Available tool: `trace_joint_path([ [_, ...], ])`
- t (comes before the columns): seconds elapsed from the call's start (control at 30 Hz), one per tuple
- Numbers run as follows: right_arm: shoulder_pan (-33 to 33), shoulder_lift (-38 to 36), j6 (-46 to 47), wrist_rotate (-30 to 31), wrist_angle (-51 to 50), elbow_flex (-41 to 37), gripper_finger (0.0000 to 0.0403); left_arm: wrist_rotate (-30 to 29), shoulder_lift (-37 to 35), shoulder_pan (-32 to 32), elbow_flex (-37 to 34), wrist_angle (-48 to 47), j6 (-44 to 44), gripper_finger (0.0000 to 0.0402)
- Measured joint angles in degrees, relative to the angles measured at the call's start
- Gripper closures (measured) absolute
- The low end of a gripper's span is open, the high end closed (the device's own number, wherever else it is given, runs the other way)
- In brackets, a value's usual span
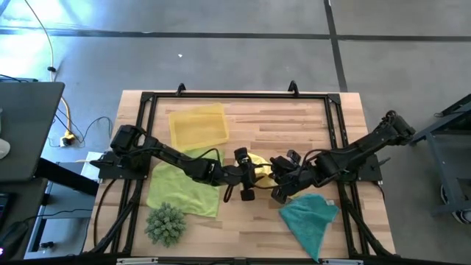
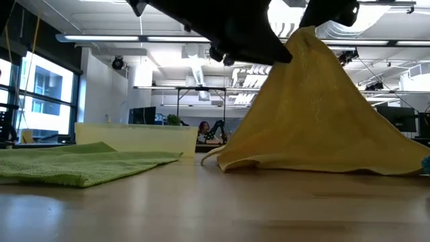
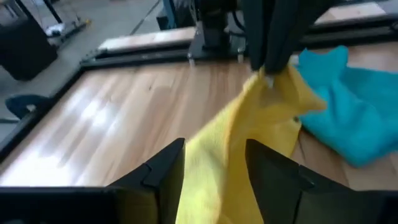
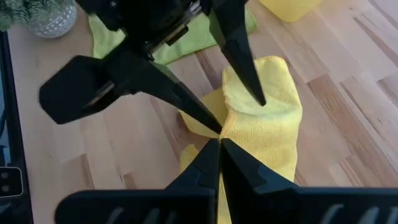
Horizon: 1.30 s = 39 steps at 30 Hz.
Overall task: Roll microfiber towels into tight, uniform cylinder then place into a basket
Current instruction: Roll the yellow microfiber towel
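Note:
The yellow towel point(image 1: 260, 168) hangs bunched from one spot on its edge in my right gripper, so it will open out into a sheet once my left gripper also takes the edge point(image 3: 231, 130) and I draw the two apart.
The bright yellow towel point(image 1: 259, 160) stands in a tent shape at mid-table, its lower edge point(image 2: 295, 167) on the wood. My right gripper point(image 4: 219, 146) is shut on its raised peak. My left gripper point(image 3: 214, 162) stands open, and a strip of the yellow towel point(image 3: 230, 137) runs between its fingers. The lime green towel point(image 1: 184, 184) lies flat to the left and the teal towel point(image 1: 309, 217) lies crumpled at the near right. The yellow basket point(image 1: 197, 125) stands at the far left. My left gripper has the yellow cloth between its open fingers point(image 4: 249, 74); whether they touch it, I cannot tell. My right gripper pinches the towel's bunched peak point(image 4: 231, 127) between its two fingertips, slanting down from the table's right. The towel hangs spread below the fingers, its lower edge resting on the table.
A spiky green plant ball point(image 1: 165, 224) sits at the near left corner. A black frame point(image 1: 235, 96) runs around the tabletop. Bare wood point(image 1: 287, 125) shows at the far right of the table.

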Motion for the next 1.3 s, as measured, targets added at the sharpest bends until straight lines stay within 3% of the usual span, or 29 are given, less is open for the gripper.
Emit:
trace_joint_path([
  [0.47, 0.0, 0.0, 0.0, 0.1, 0.9, 0.0, 0.0403, -4.9, 2.2, 1.1, 0.0, -19.0, -9.9, 0.0305],
  [0.7, 0.0, 0.0, -0.3, 0.1, 2.4, 0.0, 0.0402, -5.5, 3.4, 2.7, 0.0, -23.4, -12.0, 0.0318],
  [1.0, 0.0, 0.0, -1.5, 0.1, 3.4, 0.0, 0.0402, -3.7, 4.2, 3.7, 0.0, -29.8, -12.0, 0.0337],
  [1.3, 0.0, 0.0, -4.4, 0.1, 3.3, 0.0, 0.0402, 0.4, 1.4, 2.0, -0.1, -34.9, -10.1, 0.0397],
])
